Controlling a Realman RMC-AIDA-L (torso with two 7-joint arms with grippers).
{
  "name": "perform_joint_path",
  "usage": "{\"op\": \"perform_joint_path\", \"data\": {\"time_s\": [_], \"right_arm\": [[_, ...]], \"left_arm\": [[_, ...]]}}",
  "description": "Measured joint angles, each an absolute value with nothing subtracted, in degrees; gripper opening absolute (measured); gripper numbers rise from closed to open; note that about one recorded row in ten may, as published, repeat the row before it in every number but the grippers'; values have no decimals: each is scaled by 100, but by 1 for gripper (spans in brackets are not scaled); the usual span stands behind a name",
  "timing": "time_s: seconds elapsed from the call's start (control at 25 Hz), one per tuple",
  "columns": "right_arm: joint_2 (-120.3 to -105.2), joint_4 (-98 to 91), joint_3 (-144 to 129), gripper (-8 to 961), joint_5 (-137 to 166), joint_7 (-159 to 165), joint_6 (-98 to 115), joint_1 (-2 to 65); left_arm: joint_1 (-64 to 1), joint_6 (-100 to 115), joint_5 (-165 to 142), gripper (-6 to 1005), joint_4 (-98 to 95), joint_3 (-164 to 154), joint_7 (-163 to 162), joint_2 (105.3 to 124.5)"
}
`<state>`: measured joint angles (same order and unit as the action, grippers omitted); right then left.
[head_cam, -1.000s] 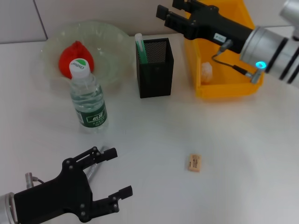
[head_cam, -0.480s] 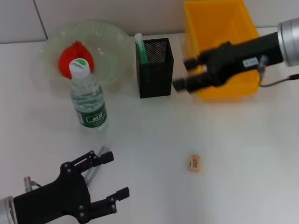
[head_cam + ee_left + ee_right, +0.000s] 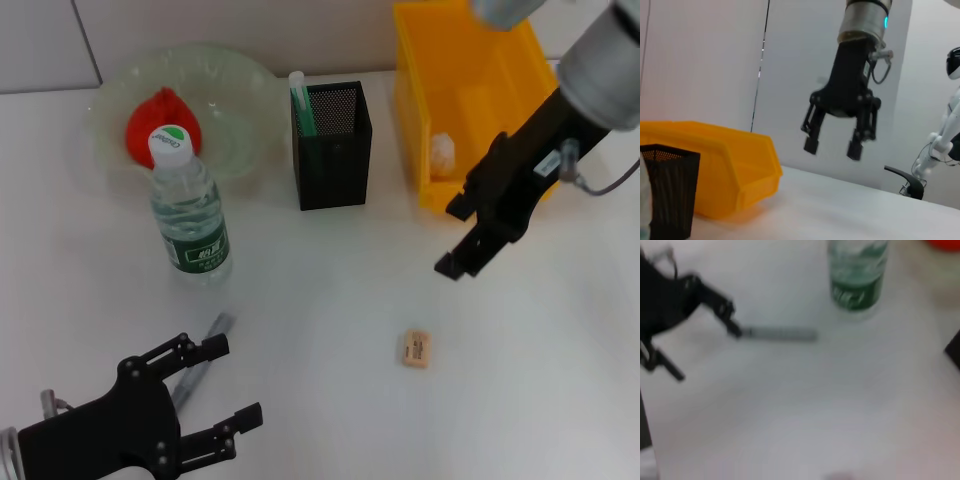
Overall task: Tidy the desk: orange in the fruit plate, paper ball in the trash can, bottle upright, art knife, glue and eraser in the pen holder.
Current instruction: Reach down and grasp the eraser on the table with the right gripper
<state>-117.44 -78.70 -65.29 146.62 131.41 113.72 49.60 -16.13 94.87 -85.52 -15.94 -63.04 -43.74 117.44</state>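
Observation:
The eraser [image 3: 417,349] lies well away from the glue and the pen holder, so the robot's open right gripper goes on moving down to it until the fingers are on either side of it [image 3: 407,348].
The orange [image 3: 160,115] lies in the fruit plate [image 3: 243,82]. In front of it the bottle [image 3: 190,215] stands upright. The art knife [image 3: 300,102] sticks out of the pen holder [image 3: 335,150]. A paper ball [image 3: 442,150] rests in the trash can [image 3: 470,80]. On the bare table lies the eraser [image 3: 416,348]; my right gripper [image 3: 452,238] hangs open and empty above the table, beyond it, in front of the trash can. The glue [image 3: 202,362] lies at the near left, beside the upper finger of my open left gripper [image 3: 232,382].
The left wrist view looks across the table at the right gripper [image 3: 832,145], the trash can [image 3: 715,165] and the pen holder [image 3: 670,190]. In the right wrist view the bottle [image 3: 857,275], glue [image 3: 780,333] and left gripper [image 3: 705,352] show.
My right gripper has swung from over the trash can down to the table side in front of it. My left gripper has drawn back toward the near edge, uncovering more of the glue.

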Motion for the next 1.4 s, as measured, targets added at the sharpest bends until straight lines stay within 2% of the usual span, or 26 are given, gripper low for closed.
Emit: {"op": "perform_joint_path", "data": {"time_s": [0.12,0.24,1.4], "right_arm": [[-11875,-7504,-6926,760,14848,13151,11323,5103],[-11912,-7405,-7173,758,14875,13179,11262,5115],[-11960,-6118,-8776,738,14482,12708,9788,5013]], "left_arm": [[-1610,9476,-8553,815,-1615,-6287,-4581,11743],[-1640,9428,-8557,815,-1626,-6305,-4760,11742],[-1591,9087,-8745,815,-1776,-6275,-4585,11813]]}}
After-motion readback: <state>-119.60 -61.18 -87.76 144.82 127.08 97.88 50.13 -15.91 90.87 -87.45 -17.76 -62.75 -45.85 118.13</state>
